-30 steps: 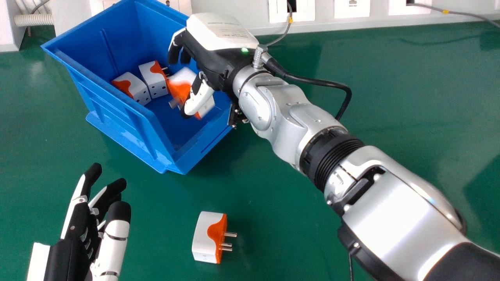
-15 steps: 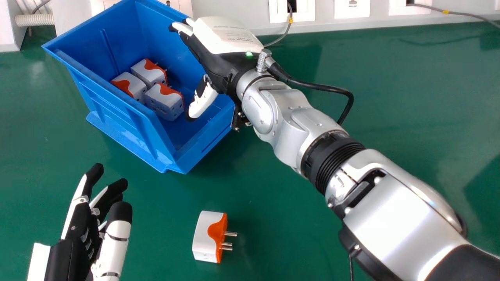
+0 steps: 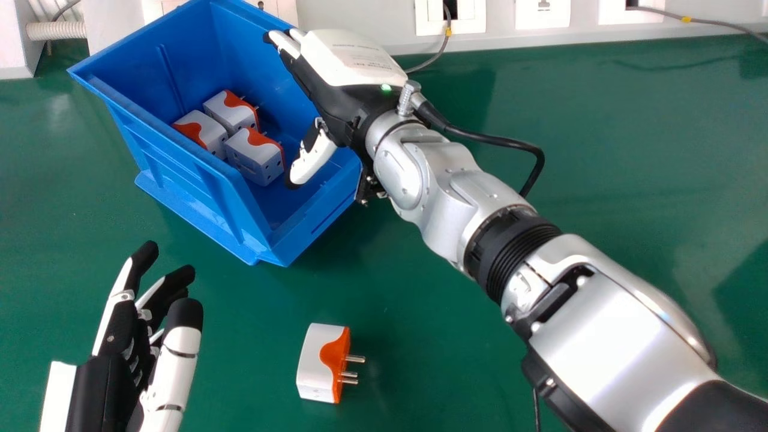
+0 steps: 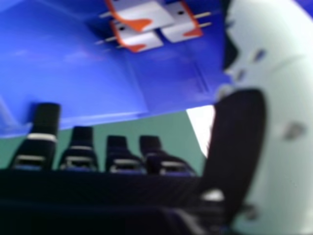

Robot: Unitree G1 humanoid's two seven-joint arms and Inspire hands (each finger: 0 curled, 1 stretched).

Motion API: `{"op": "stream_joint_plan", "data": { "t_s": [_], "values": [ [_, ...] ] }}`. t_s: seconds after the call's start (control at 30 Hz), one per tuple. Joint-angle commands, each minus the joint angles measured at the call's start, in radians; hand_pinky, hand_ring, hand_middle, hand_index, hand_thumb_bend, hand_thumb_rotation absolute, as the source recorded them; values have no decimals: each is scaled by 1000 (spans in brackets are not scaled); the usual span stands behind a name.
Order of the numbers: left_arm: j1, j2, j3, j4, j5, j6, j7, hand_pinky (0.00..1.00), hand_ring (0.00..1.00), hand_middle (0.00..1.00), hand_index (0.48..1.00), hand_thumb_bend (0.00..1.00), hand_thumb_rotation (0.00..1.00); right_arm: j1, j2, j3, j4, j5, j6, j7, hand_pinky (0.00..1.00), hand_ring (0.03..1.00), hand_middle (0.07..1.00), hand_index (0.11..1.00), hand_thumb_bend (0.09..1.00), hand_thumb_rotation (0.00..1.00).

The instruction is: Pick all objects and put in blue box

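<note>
My gripper will bring an all-orange pin side into view when it lifts the adapter (image 3: 322,363) that is outside the blue box, because an orange edge (image 3: 341,365) runs along the adapter's pin side.
My right hand (image 3: 345,90) is over the right side of the blue box (image 3: 198,174), open and holding nothing. In the right hand view, the same right hand (image 4: 80,152) has its fingers straight, with adapters (image 4: 146,14) lying in the blue box (image 4: 63,63) beyond. Three white and orange adapters sit together inside the box: one (image 3: 231,112) farther back, one (image 3: 203,132) at the left, one (image 3: 255,157) nearest. Another adapter (image 3: 317,363) lies on the green table, pins pointing right. Left of it, my left hand (image 3: 135,342) stays open above the table.
The green table (image 3: 630,150) extends right of my arm. Behind it runs a white wall with sockets (image 3: 542,13) and a grey cable (image 3: 708,23). A black cable (image 3: 510,141) loops from my right wrist. A ribbed white pipe (image 3: 57,30) is at the back left.
The orange and white adapter at my right hand has dropped into the box, and that hand has opened and shifted slightly right. My left hand has moved up slightly in the head view.
</note>
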Motion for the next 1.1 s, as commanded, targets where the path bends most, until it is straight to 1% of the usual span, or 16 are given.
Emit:
{"op": "stream_joint_plan", "data": {
  "t_s": [0.0, 0.1, 0.17, 0.3, 0.4, 0.53, 0.6, 0.7, 0.73, 0.83, 0.9, 1.07],
  "values": [
    [-6, 6, 10, -13, 8, 10, 7, 783, 858, 849, 924, 508, 800, -1, -27, -22, -32, 22, -8, -21, 807, 948, 985, 932, 686, 43],
    [-24, 10, 19, -8, 4, 26, 9, 778, 853, 846, 919, 505, 796, 2, -38, -34, -42, 30, -13, -21, 805, 946, 985, 929, 684, 35],
    [-35, 10, 24, -5, 3, 36, 9, 775, 851, 845, 917, 502, 794, 6, -48, -43, -50, 40, -16, -22, 804, 945, 986, 929, 682, 32],
    [-59, 9, 29, 2, 7, 56, 11, 774, 851, 844, 916, 501, 791, 34, -71, -66, -101, 64, -19, -22, 804, 944, 986, 929, 679, 27],
    [-84, 12, 34, 14, 8, 69, 13, 775, 852, 845, 916, 506, 791, 77, -92, -82, -185, 77, -22, -18, 806, 942, 987, 932, 677, 38],
    [-104, 15, 41, 20, 7, 85, 11, 778, 854, 845, 917, 508, 790, 185, -132, -100, -380, 93, -11, 1, 807, 944, 991, 938, 675, 64],
    [-111, 17, 45, 21, 6, 92, 10, 780, 855, 846, 918, 508, 790, 299, -176, -110, -579, 89, 6, 30, 810, 945, 993, 942, 673, 76],
    [-123, 22, 55, 30, -1, 94, 7, 782, 856, 846, 919, 508, 790, 476, -242, -130, -870, 88, 14, 72, 814, 945, 994, 949, 670, 84],
    [-128, 24, 58, 33, -3, 95, 5, 783, 857, 847, 920, 507, 791, 509, -252, -134, -926, 88, 19, 81, 817, 946, 996, 954, 667, 91],
    [-139, 26, 62, 40, -1, 96, 5, 785, 858, 848, 921, 504, 791, 664, -302, -157, -1162, 87, 12, 109, 821, 948, 997, 959, 667, 93],
    [-145, 28, 64, 45, 0, 93, 5, 788, 860, 849, 923, 500, 792, 738, -322, -169, -1269, 84, 13, 121, 831, 954, 998, 962, 674, 83],
    [-155, 35, 74, 64, -5, 81, 3, 793, 862, 850, 925, 488, 795, 948, -363, -196, -1515, 58, 26, 131, 840, 960, 996, 962, 687, 80]
  ]
}}
